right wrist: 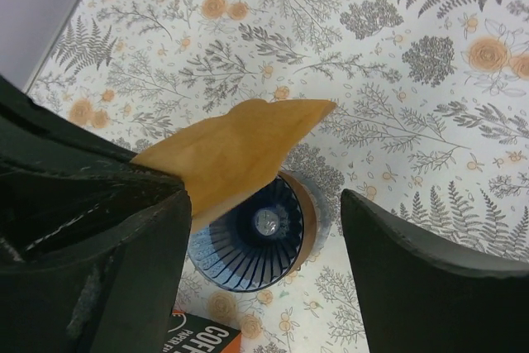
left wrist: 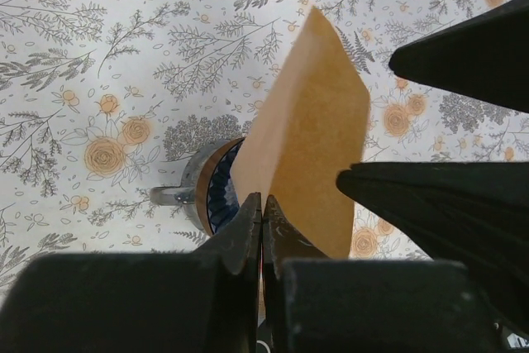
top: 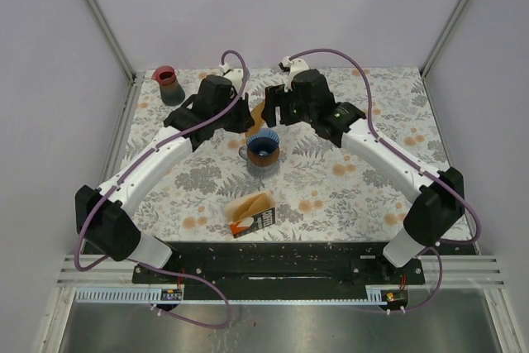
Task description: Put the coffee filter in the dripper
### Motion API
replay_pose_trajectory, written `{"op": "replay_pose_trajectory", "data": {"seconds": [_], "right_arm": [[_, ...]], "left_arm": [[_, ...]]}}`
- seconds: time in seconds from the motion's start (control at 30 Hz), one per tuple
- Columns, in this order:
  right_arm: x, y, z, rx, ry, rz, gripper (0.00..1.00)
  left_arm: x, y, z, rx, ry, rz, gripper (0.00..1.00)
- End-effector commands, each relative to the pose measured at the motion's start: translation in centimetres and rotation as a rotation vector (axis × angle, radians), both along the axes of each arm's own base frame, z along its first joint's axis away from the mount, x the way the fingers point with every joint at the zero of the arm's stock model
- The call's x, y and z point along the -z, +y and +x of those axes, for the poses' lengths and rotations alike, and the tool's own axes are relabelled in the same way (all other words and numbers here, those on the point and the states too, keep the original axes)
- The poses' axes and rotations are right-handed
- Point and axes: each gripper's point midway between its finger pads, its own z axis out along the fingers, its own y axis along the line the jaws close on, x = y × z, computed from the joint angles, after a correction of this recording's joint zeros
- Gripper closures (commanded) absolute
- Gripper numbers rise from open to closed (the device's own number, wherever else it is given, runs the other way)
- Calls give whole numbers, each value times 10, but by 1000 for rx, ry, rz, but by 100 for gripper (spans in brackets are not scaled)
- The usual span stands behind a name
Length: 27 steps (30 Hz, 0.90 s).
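Observation:
The coffee filter is slanting outside my right gripper's open fingers. Next, my left gripper moves it over the dripper so that my right gripper can take it.
A blue ribbed dripper with a brown rim stands at the table's middle; it also shows in the right wrist view and partly in the left wrist view. My left gripper is shut on a brown paper coffee filter, held flat and upright just above and behind the dripper. My right gripper is open and empty, its jaws straddling the space above the dripper. The filter lies against the right gripper's left finger.
An open pack of coffee filters lies near the front middle of the table. A red-brown cup stands at the back left corner. The floral table cloth covers the table.

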Motion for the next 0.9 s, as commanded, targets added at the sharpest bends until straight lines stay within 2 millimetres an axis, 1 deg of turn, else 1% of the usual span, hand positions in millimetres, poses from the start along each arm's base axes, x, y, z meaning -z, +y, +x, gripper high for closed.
{"op": "replay_pose_trajectory", "data": {"seconds": [0.0,0.2,0.3,0.33,0.4,0.47,0.57,0.67,0.77,0.87], "right_arm": [[-7,6,14,57,-9,49,21],[0,15,13,33,25,68,25],[10,14,12,37,47,56,29],[12,13,10,37,52,52,32],[24,15,3,9,89,49,39],[30,13,-1,4,102,41,46],[37,7,-6,8,111,21,53],[44,2,-8,17,116,-6,56],[48,-4,-10,23,121,-30,60],[52,-9,-9,35,116,-61,59]], "left_arm": [[-6,-4,7,-12,-53,-11,100],[-5,-5,2,-1,-79,21,100],[-5,-3,-1,-9,-75,19,100],[-3,-1,-2,-13,-69,18,100],[-1,0,-4,-19,-63,19,100],[3,2,-6,-22,-53,23,100],[11,3,-8,-17,-41,34,100],[17,5,-8,-19,-30,43,100],[18,9,-6,-31,-29,45,100],[16,12,-2,-42,-43,43,100]]}}
